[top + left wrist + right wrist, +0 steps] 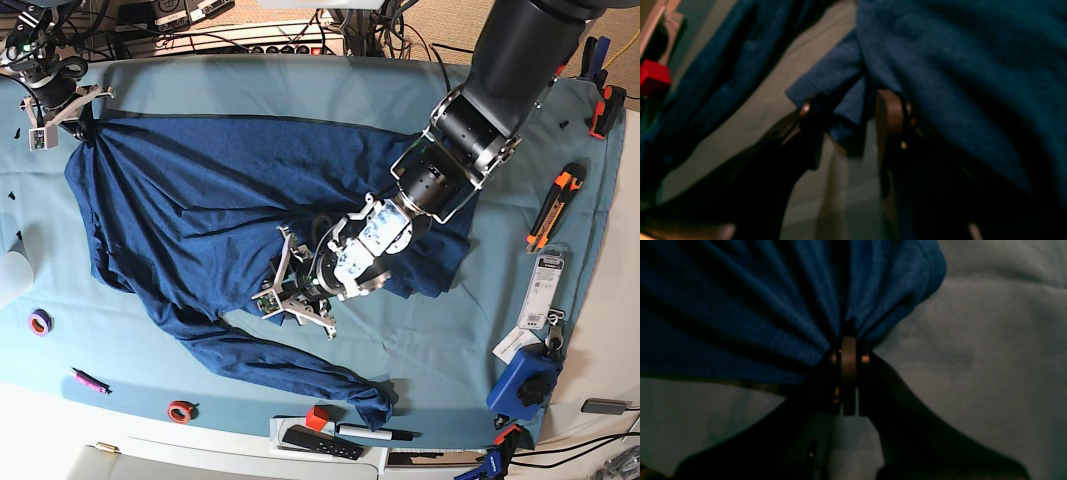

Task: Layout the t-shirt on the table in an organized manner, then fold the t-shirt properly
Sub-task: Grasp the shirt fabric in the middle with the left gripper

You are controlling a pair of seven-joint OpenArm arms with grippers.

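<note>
My left gripper should pull on a crumpled fold (844, 86), which sticks out from under the t-shirt's middle, and bring it toward the table's front edge (440, 455) while my right gripper keeps hold of the t-shirt's corner.
The dark navy t-shirt (200, 190) lies spread and wrinkled across the teal-covered table (470, 345), one long sleeve trailing toward the front edge. At the far left corner my right gripper (72, 115) is shut on the shirt's edge. In the right wrist view, pleats of t-shirt (756, 306) fan out from the right gripper (849, 343). My left gripper (292, 288) sits over the shirt's middle. In the left wrist view the left gripper (846, 111) has its jaws apart, with a loose fold of t-shirt (973, 66) hanging between them, unpinched.
Along the front edge lie a purple tape roll (40, 321), a pink pen (88, 380), a red ring (180, 410), a red cube (317, 417) and a black remote (320, 441). On the right are an orange cutter (548, 208), a packet (545, 290) and a blue clamp (525, 385).
</note>
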